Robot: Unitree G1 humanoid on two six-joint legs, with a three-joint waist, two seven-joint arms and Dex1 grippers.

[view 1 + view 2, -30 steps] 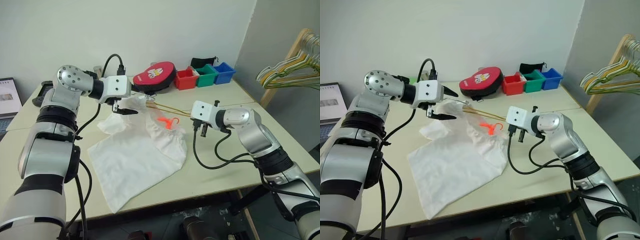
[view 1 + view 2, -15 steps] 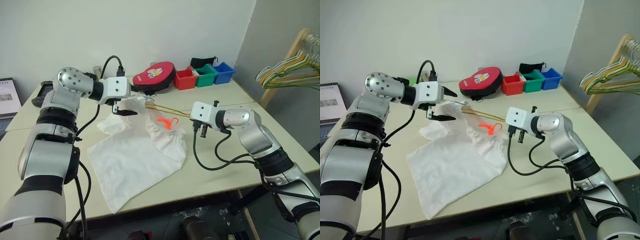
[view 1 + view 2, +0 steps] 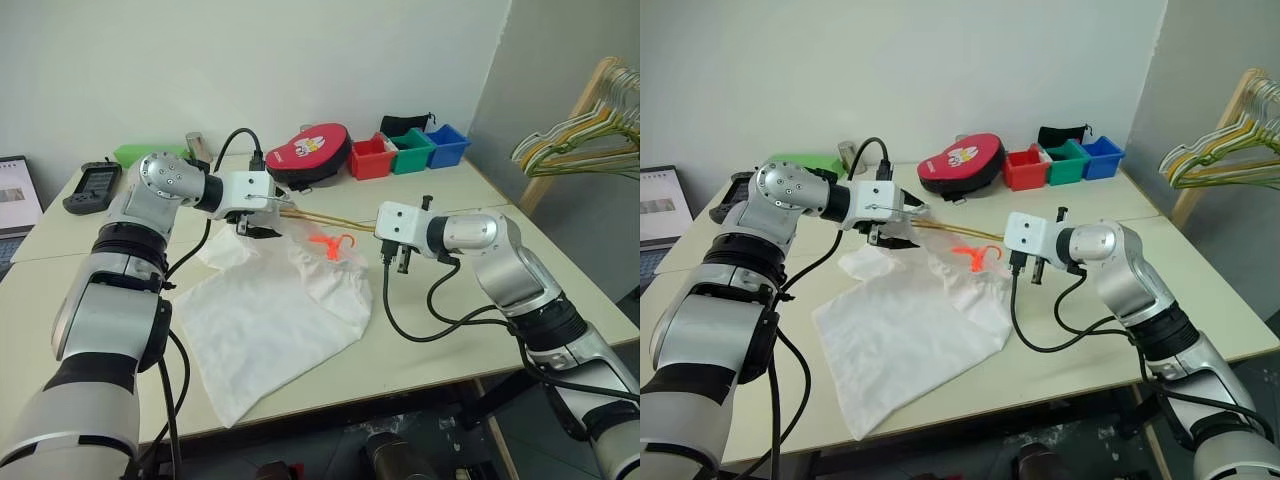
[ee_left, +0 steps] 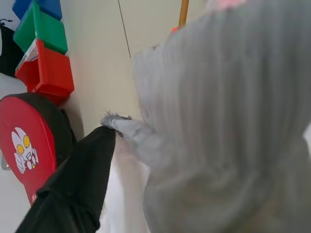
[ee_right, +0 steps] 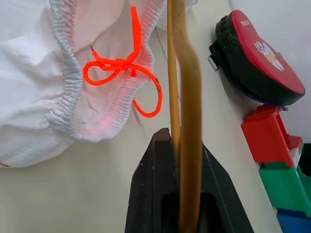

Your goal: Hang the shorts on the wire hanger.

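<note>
I expect the whole shorts [image 3: 272, 322] to slide along when I pull their waistband over the hanger, because the white shorts' near corner [image 3: 230, 412] lies loose and flat.
The white shorts [image 3: 265, 315] lie spread and wrinkled on the table, with an orange drawstring [image 3: 335, 243] at the waistband. My left gripper [image 3: 268, 220] is at the far edge of the shorts. It is open, and the bunched waistband lies beside one black finger [image 4: 82, 179]. My right gripper [image 5: 182, 145] is shut on the thin yellow-gold wire hanger [image 3: 330, 218]. The hanger runs from that gripper, above the waistband, toward the left gripper.
Along the table's far edge are a red round pouch [image 3: 308, 152] and red [image 3: 372, 158], green [image 3: 412, 150] and blue [image 3: 447, 144] bins. A bunch of similar thin hangers [image 3: 575, 140] hangs on a wooden rack at the right. A dark handset [image 3: 88, 185] lies far left.
My left gripper has sunk a little to the right onto the far edge of the shorts, and its jaws have narrowed. The right gripper and the hanger have stayed put.
</note>
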